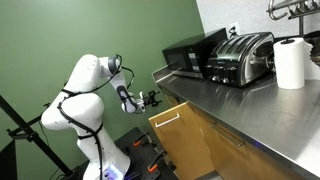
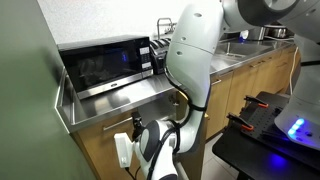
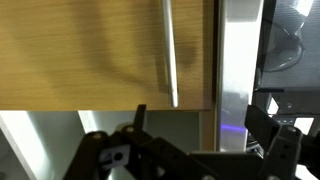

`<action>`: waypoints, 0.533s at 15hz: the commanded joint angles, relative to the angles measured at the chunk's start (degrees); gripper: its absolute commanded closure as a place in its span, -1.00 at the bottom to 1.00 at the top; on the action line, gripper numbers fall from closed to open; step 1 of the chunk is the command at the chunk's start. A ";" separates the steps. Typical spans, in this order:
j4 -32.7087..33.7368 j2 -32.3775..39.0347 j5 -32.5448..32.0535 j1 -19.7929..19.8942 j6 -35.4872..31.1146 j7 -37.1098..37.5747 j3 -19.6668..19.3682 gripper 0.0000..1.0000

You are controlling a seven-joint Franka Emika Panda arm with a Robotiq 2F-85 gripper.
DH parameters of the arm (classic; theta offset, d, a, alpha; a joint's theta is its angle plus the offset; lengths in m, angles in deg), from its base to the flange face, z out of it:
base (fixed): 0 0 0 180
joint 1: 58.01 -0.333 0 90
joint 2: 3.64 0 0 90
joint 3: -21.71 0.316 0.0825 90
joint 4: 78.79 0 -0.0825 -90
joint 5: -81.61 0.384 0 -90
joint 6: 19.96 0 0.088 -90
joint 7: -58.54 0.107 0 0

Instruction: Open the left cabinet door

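The silver bar handle's line runs between my gripper's open fingers, so my gripper should continue to go toward the handle's end and close there.
The left cabinet door is a light-brown wooden panel with a slim silver bar handle near its top edge. In an exterior view it stands closed under the steel counter. My gripper hovers just beside the handle's end, close to the door's top corner. In the wrist view the door fills the upper picture and its handle runs as a bar down the frame. My gripper is open, with its fingers wide apart below the door's edge and nothing between them. The arm hides most of the door in an exterior view.
A steel countertop carries a black microwave, a toaster and a paper towel roll. More wooden cabinet fronts run along under it. A green wall stands behind the arm. A camera tripod stands nearby.
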 commanded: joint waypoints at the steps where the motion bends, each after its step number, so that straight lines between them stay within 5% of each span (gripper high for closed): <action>1: -1.24 -0.60 -2.86 0.55 0.33 4.53 -1.08 -1.00; 8: 0.23 0.48 -1.66 1.51 -0.10 1.99 -0.66 -1.00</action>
